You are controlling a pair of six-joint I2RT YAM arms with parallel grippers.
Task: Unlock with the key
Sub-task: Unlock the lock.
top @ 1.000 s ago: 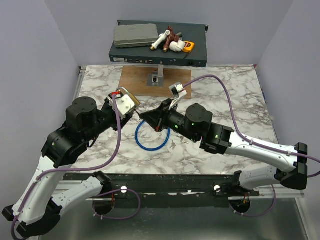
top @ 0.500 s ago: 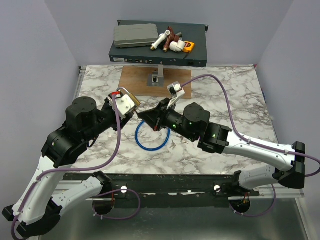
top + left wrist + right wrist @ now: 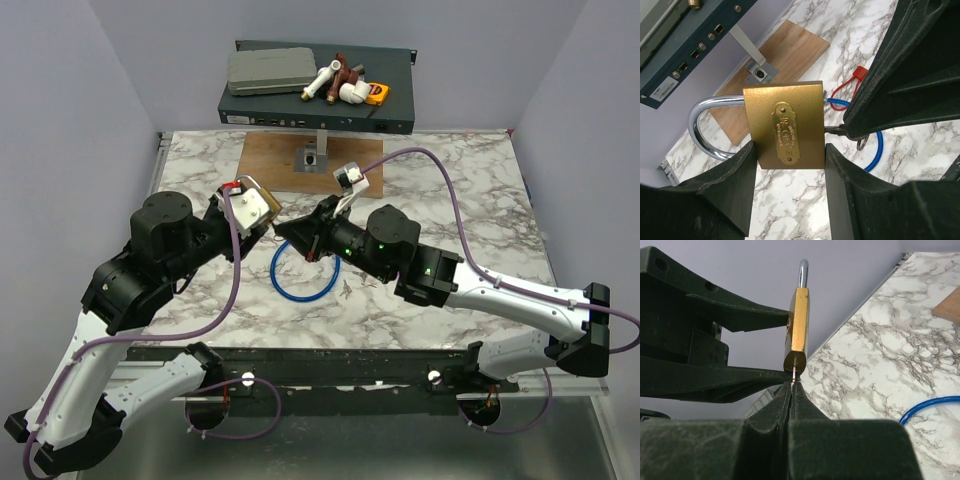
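The padlock's keyhole end (image 3: 795,360) is crowded by my left gripper's finger, so my right gripper should hold the padlock's body (image 3: 785,117) while my left gripper grips the shackle end.
My left gripper (image 3: 788,167) is shut on the brass padlock (image 3: 786,126), holding it above the table with its silver shackle (image 3: 707,127) pointing left; it also shows in the top view (image 3: 252,207). My right gripper (image 3: 793,383) is shut on the tiny silver key (image 3: 793,373), whose blade is entering the keyhole at the padlock's bottom end (image 3: 795,360). The blue cable's red loop strap (image 3: 850,86) lies on the table beyond the padlock in the left wrist view. In the top view the right gripper (image 3: 285,233) meets the padlock above the table's centre-left.
A blue cable loop (image 3: 303,278) lies on the marble table (image 3: 470,210) under the grippers. A wooden board (image 3: 311,153) with a metal bracket sits at the back. A dark equipment box (image 3: 317,95) with small items stands behind the table.
The right arm has shifted slightly left toward the padlock over the past second. The left arm and padlock have stayed in place.
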